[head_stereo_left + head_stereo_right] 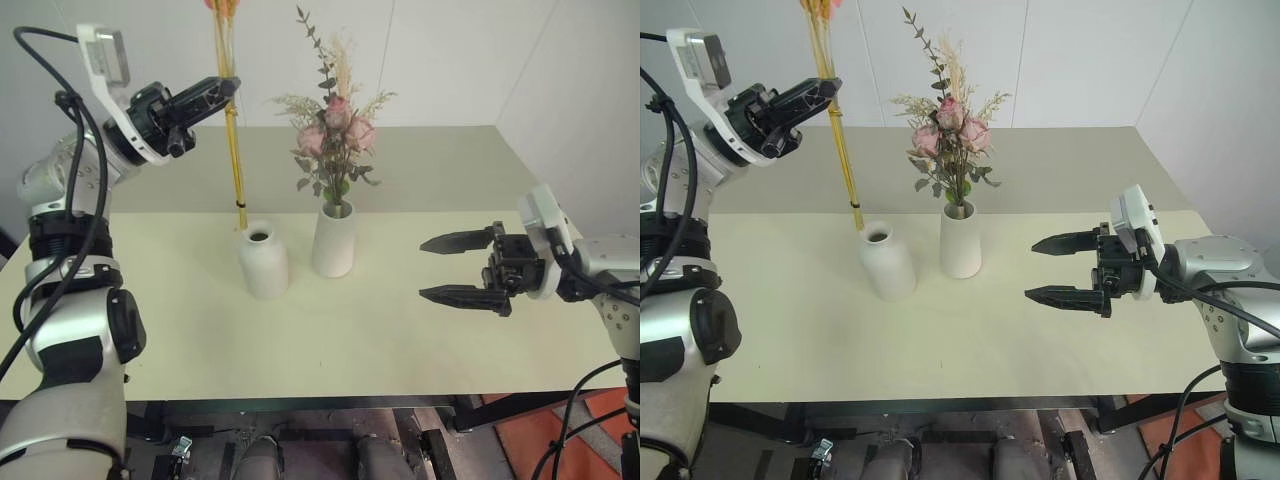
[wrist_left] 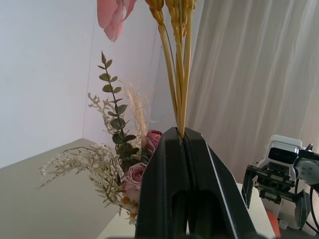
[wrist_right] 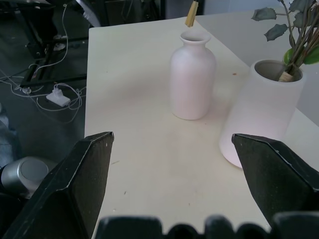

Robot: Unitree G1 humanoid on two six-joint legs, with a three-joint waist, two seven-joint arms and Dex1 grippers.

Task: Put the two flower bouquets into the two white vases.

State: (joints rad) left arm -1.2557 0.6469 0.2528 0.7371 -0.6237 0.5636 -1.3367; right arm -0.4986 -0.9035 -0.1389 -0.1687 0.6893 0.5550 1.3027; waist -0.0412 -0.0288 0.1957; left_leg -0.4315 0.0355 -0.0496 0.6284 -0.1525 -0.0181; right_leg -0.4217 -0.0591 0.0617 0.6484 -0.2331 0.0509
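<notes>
The yellow stalks hang upright with their lower end [image 1: 242, 222] close above the shorter vase's empty opening [image 1: 260, 236], so the left gripper should keep lowering them until they go in, then release.
My left gripper [image 1: 228, 88] is shut on the thin bundle of yellow stalks [image 1: 234, 150], holding it upright. Its lower end hangs just above and behind the mouth of the shorter narrow-necked white vase [image 1: 263, 260]. Pink flower petals [image 2: 113, 17] top the stalks. The bushy bouquet of pink roses [image 1: 335, 130] stands in the taller white vase [image 1: 334, 240], right beside the short one. My right gripper [image 1: 458, 268] hovers open over the table's right side, empty, its fingers pointing toward the vases [image 3: 192, 82].
The pale table [image 1: 330, 330] runs to a front edge near me, with bare surface left and right of the vases. White walls close the back and right. Cables and a plug lie on the dark floor [image 3: 55, 94] beyond the table's front edge.
</notes>
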